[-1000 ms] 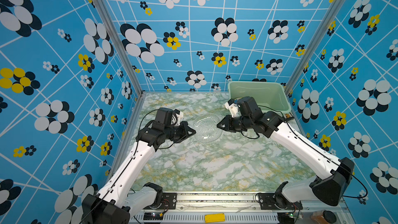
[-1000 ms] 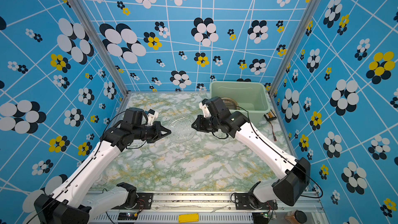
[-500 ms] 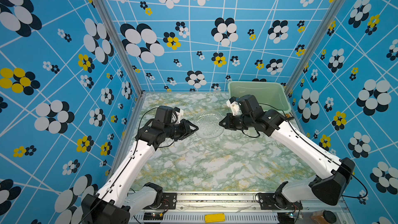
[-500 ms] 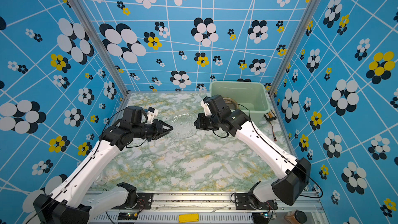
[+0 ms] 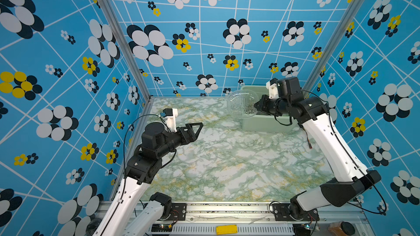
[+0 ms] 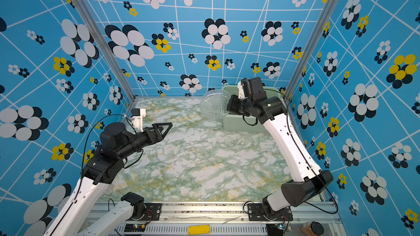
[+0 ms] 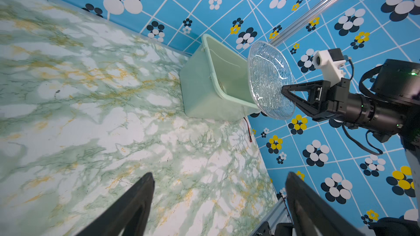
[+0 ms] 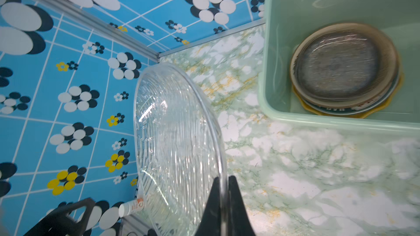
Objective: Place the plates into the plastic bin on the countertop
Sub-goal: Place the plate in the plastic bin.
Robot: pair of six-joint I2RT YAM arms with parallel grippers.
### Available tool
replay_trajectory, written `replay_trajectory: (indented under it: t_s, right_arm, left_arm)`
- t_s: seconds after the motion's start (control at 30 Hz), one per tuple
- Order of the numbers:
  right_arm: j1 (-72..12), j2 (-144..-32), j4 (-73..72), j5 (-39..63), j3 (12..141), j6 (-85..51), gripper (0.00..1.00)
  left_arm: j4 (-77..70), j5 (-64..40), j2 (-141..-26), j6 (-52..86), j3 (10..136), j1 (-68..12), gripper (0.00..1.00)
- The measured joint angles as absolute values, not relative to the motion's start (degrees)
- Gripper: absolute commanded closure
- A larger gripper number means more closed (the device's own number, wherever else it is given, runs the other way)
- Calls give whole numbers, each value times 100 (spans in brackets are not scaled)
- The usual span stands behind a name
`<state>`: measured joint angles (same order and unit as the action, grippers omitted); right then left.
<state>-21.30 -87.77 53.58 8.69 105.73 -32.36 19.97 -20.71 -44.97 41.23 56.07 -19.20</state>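
The clear plate [image 5: 239, 104] is hanging above the bin's rim, so my right gripper continues carrying it in and lowering it until it rests on the stacked plates [image 8: 343, 67].
A clear ribbed glass plate [image 5: 242, 104] [image 6: 213, 104] [image 7: 270, 80] [image 8: 177, 146] hangs tilted on edge above the countertop [image 5: 227, 155], just in front of the plastic bin's near left corner. My right gripper [image 5: 256, 107] [image 6: 228, 107] [image 7: 283, 90] [image 8: 223, 185] is shut on its rim. The mint-green bin [image 5: 263, 124] [image 6: 241, 124] [image 7: 200, 91] [image 8: 318, 119] stands in the back right corner. Inside it lies a stack of plates [image 8: 341, 69] with a grey glass one on top. My left gripper [image 5: 200, 126] [image 6: 169, 126] [image 7: 219, 174] is open and empty over the left of the countertop.
A thin red and black cable [image 5: 310, 141] [image 7: 248, 130] lies on the countertop by the right wall. Blue flowered walls close in on three sides. The aluminium front rail carries a yellow tag [image 5: 226, 229], and a brown jar [image 5: 341, 228] stands at its right end.
My left gripper opened, let go of the glass plate and drew back to the left. My right gripper carried the plate, already in the air, higher and toward the bin, tilted on edge.
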Motion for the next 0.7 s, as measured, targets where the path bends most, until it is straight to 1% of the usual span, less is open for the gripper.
replay_trajectory:
  t_s: [0.1, 0.13, 0.27, 0.43, 0.7]
  right_arm:
    - [-1695, -9035, 5568, 757, 10718, -3103, 100]
    - [-1564, -9142, 5638, 722, 10777, -3050, 100]
    - [-1149, -9588, 5837, 578, 11024, -2832, 100]
    - [-725, -10239, 6053, 493, 11603, -2591, 100]
    - [-237, -11751, 6685, 148, 13423, -1907, 100]
  left_arm:
    - [1914, -2049, -4626, 3938, 5607, -1922, 6]
    - [1903, -2051, -4713, 3865, 5610, -1925, 1]
    - [1920, -2051, -5192, 3518, 5723, -1992, 1]
    - [1922, -2051, -5900, 3030, 6241, -2202, 1]
    - [1708, -2053, -7157, 2099, 7006, -2851, 1]
